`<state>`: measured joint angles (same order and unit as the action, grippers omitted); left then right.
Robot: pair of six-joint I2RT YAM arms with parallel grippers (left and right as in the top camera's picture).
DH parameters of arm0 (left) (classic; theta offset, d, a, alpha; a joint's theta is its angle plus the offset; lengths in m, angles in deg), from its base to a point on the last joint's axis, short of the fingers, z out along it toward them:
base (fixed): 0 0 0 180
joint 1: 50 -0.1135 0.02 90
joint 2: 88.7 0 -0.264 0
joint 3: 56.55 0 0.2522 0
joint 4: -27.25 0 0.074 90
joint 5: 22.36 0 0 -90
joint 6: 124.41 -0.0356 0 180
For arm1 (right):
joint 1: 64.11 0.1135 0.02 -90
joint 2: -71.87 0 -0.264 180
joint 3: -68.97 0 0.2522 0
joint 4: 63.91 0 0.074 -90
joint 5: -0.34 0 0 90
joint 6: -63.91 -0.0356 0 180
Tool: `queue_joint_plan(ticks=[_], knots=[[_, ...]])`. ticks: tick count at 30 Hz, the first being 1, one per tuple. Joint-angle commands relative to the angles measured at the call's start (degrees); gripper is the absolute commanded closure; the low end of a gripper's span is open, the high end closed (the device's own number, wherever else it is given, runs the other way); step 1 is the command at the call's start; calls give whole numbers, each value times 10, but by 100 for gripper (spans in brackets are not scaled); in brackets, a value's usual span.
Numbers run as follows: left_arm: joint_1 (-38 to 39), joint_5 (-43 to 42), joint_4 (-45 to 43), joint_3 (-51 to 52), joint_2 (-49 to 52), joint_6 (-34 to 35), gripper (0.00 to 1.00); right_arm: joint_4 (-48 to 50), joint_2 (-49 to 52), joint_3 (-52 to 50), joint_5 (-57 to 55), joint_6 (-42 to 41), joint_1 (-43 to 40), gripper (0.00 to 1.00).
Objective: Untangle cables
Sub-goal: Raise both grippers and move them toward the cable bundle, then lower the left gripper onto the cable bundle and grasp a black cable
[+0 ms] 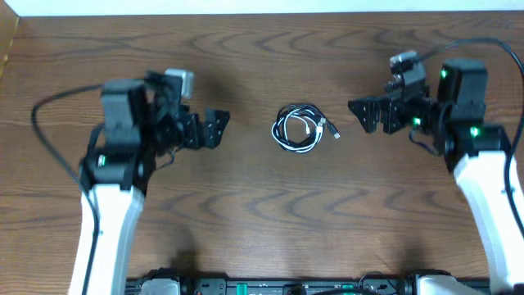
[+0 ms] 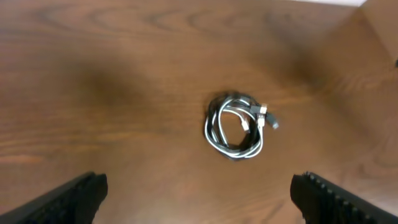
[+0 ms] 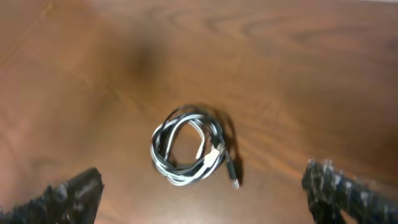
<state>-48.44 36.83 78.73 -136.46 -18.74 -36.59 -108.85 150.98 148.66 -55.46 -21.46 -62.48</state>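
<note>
The robot's open left gripper faces the coil's rim, which is clear of the plugs, so it should keep moving in until its fingers are on both sides of the bundled strands of cable.
The black and white cables lie wound together in one small coil at the middle of the wooden table, with plugs sticking out on the coil's right side. The coil also shows in the left wrist view and the right wrist view. My left gripper is open and empty, well to the left of the coil; its fingers frame the left wrist view. My right gripper is open and empty, to the right of the coil; its fingers frame the right wrist view.
The wooden table fills the view, with a pale edge at the far side and a black rail along the near edge. The arms' thick black wires loop beside each arm.
</note>
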Motion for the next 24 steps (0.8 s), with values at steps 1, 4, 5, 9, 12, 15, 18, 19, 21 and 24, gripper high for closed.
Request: queue_joint_plan(ticks=[1,4,5,9,12,15,18,19,21,24], knots=[[27,60,63,-92,69,-37,1,-46,47,74,54,15,-1,1],[47,75,103,-150,124,-38,1,-80,86,113,65,14,2,1],[52,73,101,-158,136,-38,1,-80,96,118,65,14,3,1],[67,72,77,-159,160,-30,1,-70,117,117,69,12,10,1],[75,50,93,-158,172,21,1,-71,124,116,63,12,12,1],[77,11,87,-157,178,37,1,-73,125,116,68,-18,12,1],[86,4,54,-153,191,38,12,-80,125,116,67,-43,12,1],[90,5,47,-153,199,38,16,-82,125,116,66,-43,12,3],[101,11,34,-153,219,39,19,-89,125,116,52,-44,12,16],[128,71,20,-153,258,83,22,-106,125,116,18,-44,12,14]])
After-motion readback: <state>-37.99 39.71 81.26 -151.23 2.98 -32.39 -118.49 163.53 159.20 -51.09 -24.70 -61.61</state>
